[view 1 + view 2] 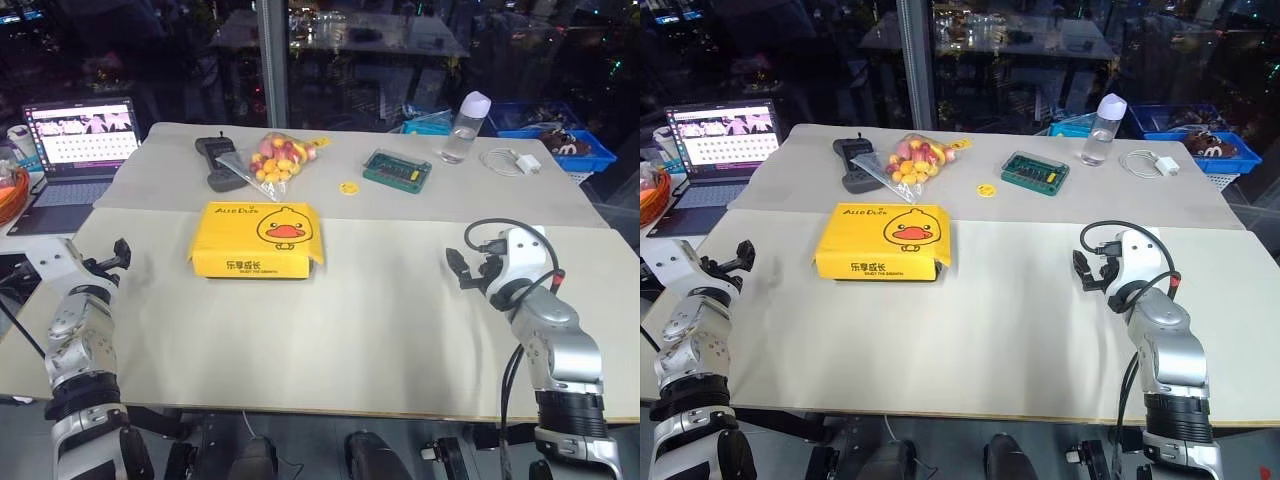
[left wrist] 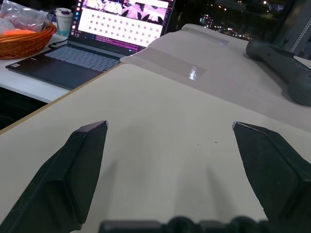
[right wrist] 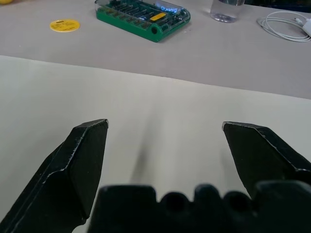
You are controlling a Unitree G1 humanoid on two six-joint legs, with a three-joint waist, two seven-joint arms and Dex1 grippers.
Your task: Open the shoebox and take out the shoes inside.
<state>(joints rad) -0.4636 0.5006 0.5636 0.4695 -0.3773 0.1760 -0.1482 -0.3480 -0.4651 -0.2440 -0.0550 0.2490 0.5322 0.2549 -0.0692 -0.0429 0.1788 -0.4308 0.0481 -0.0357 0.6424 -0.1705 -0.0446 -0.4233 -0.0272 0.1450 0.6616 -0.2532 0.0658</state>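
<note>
I expect the lid [image 1: 256, 224] to swing back on its far edge when I lift it, because the yellow lid's front edge [image 1: 252, 264] flares loose over the shoebox.
The shoebox [image 1: 258, 240] lies flat on the near table sheet, left of centre, with its yellow duck-face lid shut. The shoes are hidden inside it. My left gripper [image 1: 112, 258] hovers at the table's left edge, well to the left of the box. It is open with nothing between its fingers [image 2: 82, 160]. My right gripper [image 1: 470, 270] hangs over the right part of the table, far to the right of the box, also open and empty. Its fingers [image 3: 82, 155] stand wide apart over bare sheet.
Behind the box lie a clear bag of sweets [image 1: 275, 160], a black handheld device [image 1: 215, 160], a yellow disc [image 1: 348, 187], a green studded case [image 1: 397, 168], a water bottle [image 1: 465, 125] and a white cable [image 1: 512, 162]. A laptop [image 1: 80, 140] and an orange basket [image 2: 24, 36] stand at the left.
</note>
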